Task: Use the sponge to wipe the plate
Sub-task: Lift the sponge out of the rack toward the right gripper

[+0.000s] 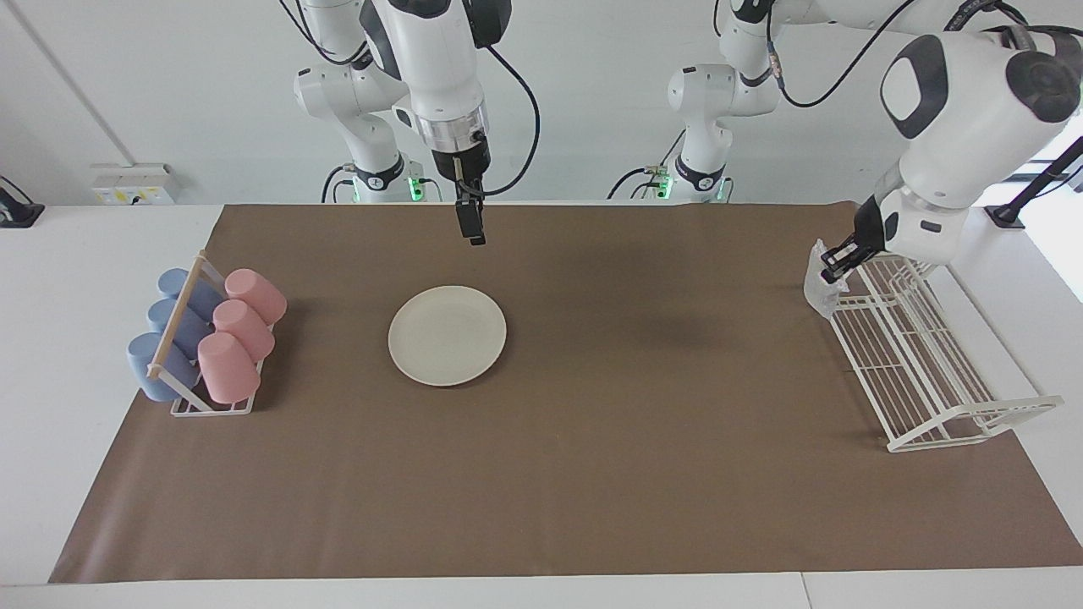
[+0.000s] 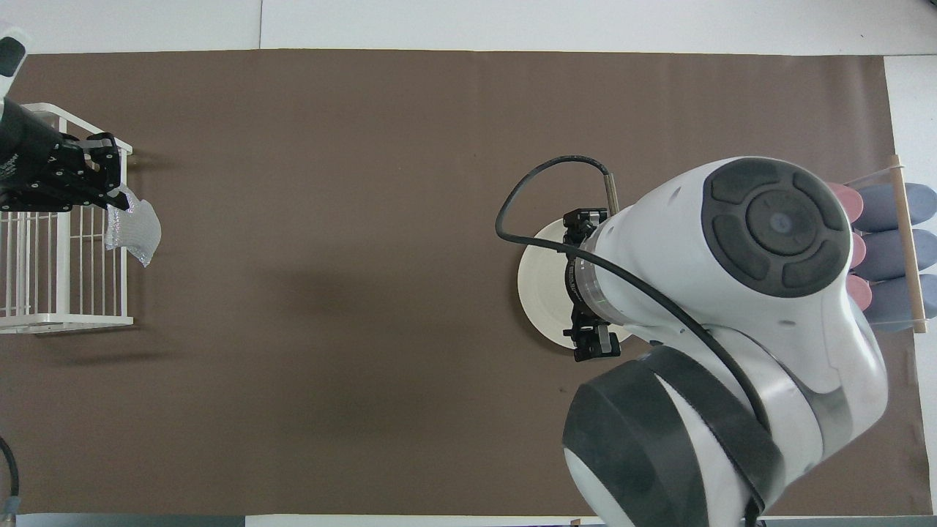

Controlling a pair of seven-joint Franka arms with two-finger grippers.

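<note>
I should take the sponge's loose end [image 2: 142, 238] midway with my right gripper before wiping, because the sponge in my left gripper is far from the plate [image 1: 447, 336].
The cream-white plate [image 1: 447, 335] lies flat on the brown mat, toward the right arm's end of the table. In the overhead view the right arm covers most of the plate [image 2: 540, 287]. My right gripper [image 1: 472, 228] hangs open and empty in the air, over the plate. My left gripper [image 1: 838, 260] is raised over the mat-side edge of the white wire rack and is shut on the sponge [image 1: 818, 289]. The silvery sponge [image 2: 133, 233] dangles below the left gripper [image 2: 110, 192], clear of the rack.
A white wire rack [image 1: 931, 385] stands at the left arm's end of the table. At the right arm's end, a small stand [image 1: 179, 326] holds pink cups [image 1: 241, 326] and blue cups [image 1: 161, 342] lying on their sides. The brown mat [image 1: 634, 474] covers the table.
</note>
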